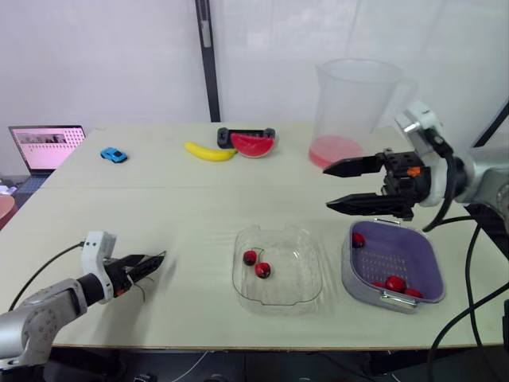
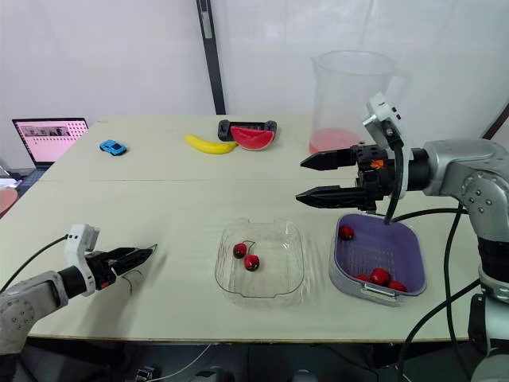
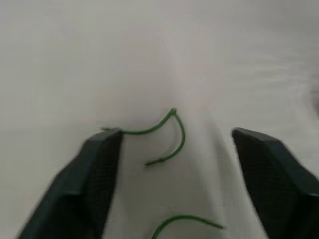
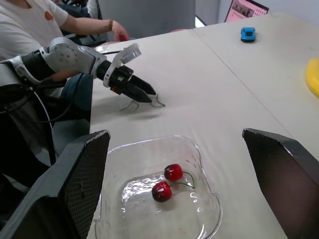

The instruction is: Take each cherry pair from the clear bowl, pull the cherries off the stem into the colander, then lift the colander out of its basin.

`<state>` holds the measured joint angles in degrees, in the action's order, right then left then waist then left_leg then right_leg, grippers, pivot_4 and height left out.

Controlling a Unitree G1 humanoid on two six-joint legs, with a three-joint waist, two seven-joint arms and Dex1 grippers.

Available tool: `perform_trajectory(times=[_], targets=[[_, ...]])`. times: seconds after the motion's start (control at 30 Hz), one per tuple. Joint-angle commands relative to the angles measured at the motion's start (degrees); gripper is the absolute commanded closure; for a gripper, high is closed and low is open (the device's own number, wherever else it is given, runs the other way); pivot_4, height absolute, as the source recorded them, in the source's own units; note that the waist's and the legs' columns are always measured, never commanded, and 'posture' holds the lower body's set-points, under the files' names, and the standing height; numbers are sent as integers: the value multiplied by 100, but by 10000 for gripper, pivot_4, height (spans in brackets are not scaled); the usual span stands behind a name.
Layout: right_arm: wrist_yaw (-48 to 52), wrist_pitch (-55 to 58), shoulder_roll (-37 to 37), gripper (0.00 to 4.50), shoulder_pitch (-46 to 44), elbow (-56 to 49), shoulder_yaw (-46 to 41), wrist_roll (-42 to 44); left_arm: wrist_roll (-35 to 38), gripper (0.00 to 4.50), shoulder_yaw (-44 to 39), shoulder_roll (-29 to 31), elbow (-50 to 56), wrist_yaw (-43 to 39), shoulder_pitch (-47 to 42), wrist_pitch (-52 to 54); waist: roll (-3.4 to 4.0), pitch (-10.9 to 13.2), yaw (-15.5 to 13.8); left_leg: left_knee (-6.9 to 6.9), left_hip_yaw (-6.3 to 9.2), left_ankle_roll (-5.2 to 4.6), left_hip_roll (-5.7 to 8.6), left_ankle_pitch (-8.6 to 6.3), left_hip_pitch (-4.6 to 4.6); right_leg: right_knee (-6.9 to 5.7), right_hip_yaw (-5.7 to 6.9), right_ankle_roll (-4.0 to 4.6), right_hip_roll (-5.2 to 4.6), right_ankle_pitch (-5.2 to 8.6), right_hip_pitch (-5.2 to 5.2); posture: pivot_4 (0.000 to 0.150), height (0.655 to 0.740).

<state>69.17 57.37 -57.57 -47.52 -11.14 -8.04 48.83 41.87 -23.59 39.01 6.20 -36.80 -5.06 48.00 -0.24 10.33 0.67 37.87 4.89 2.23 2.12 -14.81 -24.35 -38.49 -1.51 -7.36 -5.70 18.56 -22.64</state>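
Note:
My gripper will bring up the other cherry (image 1: 250, 257) still attached when it lifts one cherry, because a thin curved stem (image 1: 260, 252) joins the cherry pair.
A clear bowl (image 1: 312, 274) at the table's front middle holds one cherry pair (image 1: 256, 264) joined by a stem. To its right stands a purple colander (image 1: 398, 251) in a grey basin (image 1: 347, 276), with several loose cherries (image 1: 395, 282) inside. My right gripper (image 1: 328, 189) hovers open above the gap between bowl and colander, holding nothing. At the front left my left gripper (image 1: 153, 263) is open, low over the table. Two bare green stems (image 3: 164, 134) lie on the table between its fingers (image 3: 99, 169).
A large clear pitcher (image 1: 354, 103) stands at the back right. A banana (image 1: 209, 151), a watermelon slice (image 1: 252, 144) and a blue toy car (image 1: 113, 154) lie along the back. A laptop (image 1: 46, 146) sits far left. A seated person (image 4: 30, 25) is beyond the table's left end.

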Motion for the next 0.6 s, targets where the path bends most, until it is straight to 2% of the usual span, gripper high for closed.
perform_trajectory(times=[0.03,0.2,0.33,0.43,0.53,0.6], targets=[[-27,170,-234,0,53,-219,-272,228,227,218,-411,131,93,-130,-195,-117,0,0,-6,0,0,0,0,0,0,0,0,0,0,0,0,1500,7400],[-206,378,-511,0,347,-395,-520,343,532,218,-265,339,459,-525,-768,-83,0,0,-22,1,-1,0,3,0,-1,1,2,0,-5,0,3,1500,7400],[-411,696,-878,0,945,-753,-894,468,1161,218,180,724,764,-1510,-1738,192,-3,1,-52,2,-1,0,4,0,-4,4,5,0,-4,0,5,1500,7400],[-733,1041,-983,0,1401,-1111,-1450,770,977,218,909,1052,680,-2120,-2428,248,3,-2,-7,3,-5,0,5,0,-1,3,3,0,-3,0,6,1500,7400],[-1039,1607,-981,0,2104,-1349,-2334,1066,768,218,1567,1030,588,-2567,-3053,120,5,-3,13,-2,-7,-3,9,-1,4,2,2,-1,4,0,10,1500,7400],[-1138,1757,-1021,0,2783,-1543,-2861,885,652,218,1832,918,435,-2805,-3434,-18,1,-1,5,0,-7,-4,9,-2,2,2,5,0,14,0,12,1500,7400]])
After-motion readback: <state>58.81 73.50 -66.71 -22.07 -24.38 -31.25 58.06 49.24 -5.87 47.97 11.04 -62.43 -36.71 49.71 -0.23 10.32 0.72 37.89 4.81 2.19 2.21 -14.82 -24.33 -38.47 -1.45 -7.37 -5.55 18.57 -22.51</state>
